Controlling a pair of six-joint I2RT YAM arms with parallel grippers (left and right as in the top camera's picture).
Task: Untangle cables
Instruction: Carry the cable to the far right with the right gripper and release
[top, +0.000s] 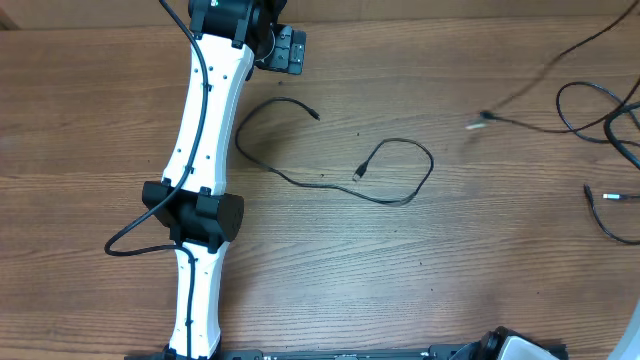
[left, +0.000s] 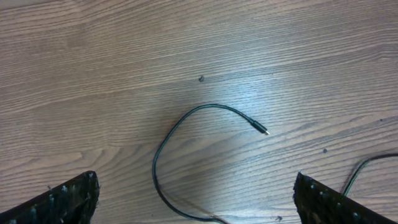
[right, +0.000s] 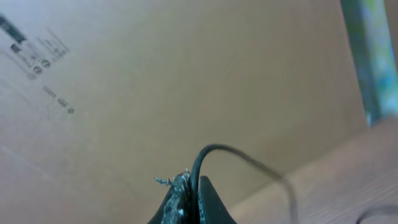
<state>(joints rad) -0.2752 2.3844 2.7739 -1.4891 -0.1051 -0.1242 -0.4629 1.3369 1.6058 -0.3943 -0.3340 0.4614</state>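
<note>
The robot's right gripper should carry on carrying its cable until it gets to the edge cables and then let go, because the silver-tipped plug trails clear of the mid-table cable.
One black cable lies in loose curves mid-table, with plugs at both ends. My left gripper hovers open at the far side above its left loop. In the left wrist view that cable and its plug lie on the wood ahead of the wide-apart fingers, with the left gripper holding nothing. My right gripper is shut on a thin black cable that arcs away to the right. A blurred, raised cable with a silver-tipped plug crosses the upper right. More cables lie at the right edge.
The white left arm stretches from the near edge to the far side, its own thicker wire bulging left. A cardboard wall with printed marks fills the right wrist view. The right arm's base sits at the near edge.
</note>
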